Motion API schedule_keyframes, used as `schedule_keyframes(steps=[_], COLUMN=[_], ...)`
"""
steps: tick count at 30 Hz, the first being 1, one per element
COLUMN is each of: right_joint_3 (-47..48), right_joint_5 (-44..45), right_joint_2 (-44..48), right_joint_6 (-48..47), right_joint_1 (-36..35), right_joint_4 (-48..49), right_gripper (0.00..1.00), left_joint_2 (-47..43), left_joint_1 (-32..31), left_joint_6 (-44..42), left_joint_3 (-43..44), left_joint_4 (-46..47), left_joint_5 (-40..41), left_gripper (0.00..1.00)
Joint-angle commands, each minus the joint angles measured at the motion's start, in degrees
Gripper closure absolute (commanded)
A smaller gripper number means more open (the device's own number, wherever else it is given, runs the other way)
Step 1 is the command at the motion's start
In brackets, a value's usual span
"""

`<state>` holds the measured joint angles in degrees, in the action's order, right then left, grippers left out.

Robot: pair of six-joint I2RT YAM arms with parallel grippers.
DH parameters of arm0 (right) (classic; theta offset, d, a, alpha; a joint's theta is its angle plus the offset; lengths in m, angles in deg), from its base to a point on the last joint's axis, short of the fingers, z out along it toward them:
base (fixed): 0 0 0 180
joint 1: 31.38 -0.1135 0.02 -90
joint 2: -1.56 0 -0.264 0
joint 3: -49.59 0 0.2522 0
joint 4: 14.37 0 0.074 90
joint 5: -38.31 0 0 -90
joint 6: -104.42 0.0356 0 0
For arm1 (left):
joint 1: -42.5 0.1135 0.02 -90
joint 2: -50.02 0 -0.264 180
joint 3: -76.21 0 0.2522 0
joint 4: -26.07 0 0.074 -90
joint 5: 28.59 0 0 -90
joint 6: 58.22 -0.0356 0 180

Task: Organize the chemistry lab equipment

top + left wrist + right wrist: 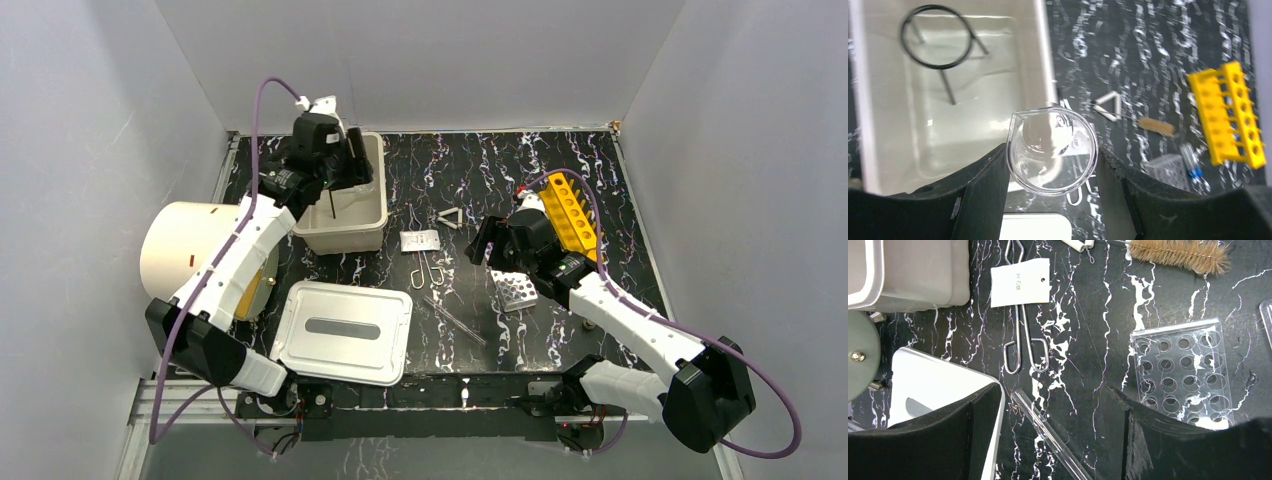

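Observation:
The glass beaker [1052, 151] is rim up, and the cream bin's bottom [993, 122] is clear beside the ring stand. My left gripper should keep bringing the beaker down until its base rests there.
My left gripper [345, 165] is shut on a clear glass beaker [1052, 150] and holds it above the right wall of the cream bin [345, 228]. My right gripper [1048, 440] is open and empty, hovering over clear glass rods [1045, 427] lying on the table. Wire tongs [1023, 347] with a white tag lie just beyond the rods. A perforated rack [1183, 370] lies at the right finger. The yellow tube rack [570, 210] stands behind the right arm. Blue-capped vials [1192, 165] lie by the perforated rack.
The bin holds a black ring stand [938, 37]. A white lid [340, 330] lies at the front, left of the rods. A big cream cylinder [190, 250] lies at the left. A clay triangle [452, 218] and a bristle brush [1178, 255] lie mid-table.

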<state>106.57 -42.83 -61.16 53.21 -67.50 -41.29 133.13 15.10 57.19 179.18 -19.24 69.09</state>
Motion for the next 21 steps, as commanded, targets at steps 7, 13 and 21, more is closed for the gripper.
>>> schedule_keyframes(steps=[7, 13, 21], right_joint_3=[0.60, 1.45, 2.37], right_joint_5=[1.07, 1.15, 2.04], right_joint_2=[-0.74, -2.12, -3.08], right_joint_6=[-1.11, -1.93, -2.90], right_joint_1=[0.10, 0.11, 0.22], right_joint_4=[2.18, 2.10, 1.86], right_gripper=[0.19, 0.19, 0.19], left_joint_2=[2.72, 5.93, 10.29], left_joint_1=[8.57, 9.50, 9.48], left_joint_6=[1.04, -0.03, -4.24], left_joint_3=[-8.23, -12.04, -15.74], left_joint_4=[-0.45, 3.42, 9.79], left_joint_5=[0.01, -3.56, -6.26], left_gripper=[0.61, 0.62, 0.62])
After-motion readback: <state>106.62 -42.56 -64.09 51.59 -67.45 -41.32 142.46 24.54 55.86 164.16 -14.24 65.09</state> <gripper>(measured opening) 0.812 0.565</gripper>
